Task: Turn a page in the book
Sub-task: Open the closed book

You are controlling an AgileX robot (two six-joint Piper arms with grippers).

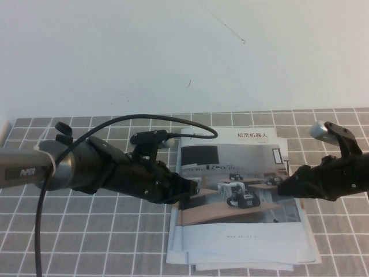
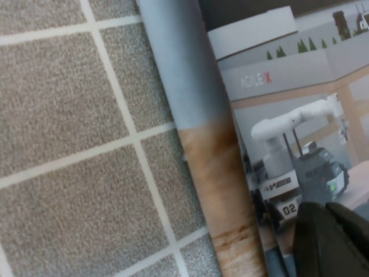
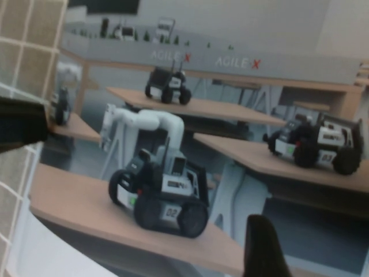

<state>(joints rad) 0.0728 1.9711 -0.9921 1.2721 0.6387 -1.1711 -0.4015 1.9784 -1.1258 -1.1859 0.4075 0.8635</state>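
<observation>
My right gripper should lift back to the cover's flat edge (image 1: 298, 210) and push inward to bow the cover up (image 1: 262, 190) first, because its fingers are inside that edge.
The stack of sheets (image 1: 236, 173) lies on the tiled mat, its top photo of small wheeled robots on wooden desks facing up. The top page is in plain view. My left gripper (image 1: 193, 189) reaches in from the left and rests its tips on the top sheet by the left edge. In the left wrist view its dark fingers (image 2: 323, 242) lie together on the top sheet (image 2: 288, 115). My right gripper (image 1: 283, 187) hovers at the stack's right edge, open with nothing in it. One finger (image 3: 262, 248) shows over the top sheet (image 3: 202, 115) in the right wrist view.
More sheets (image 1: 242, 264) stick out from under the top one at its near edge. The grey tiled mat (image 1: 86, 231) covers the table up to a white surface (image 1: 173, 52) behind. A black cable (image 1: 40, 231) hangs from the left arm.
</observation>
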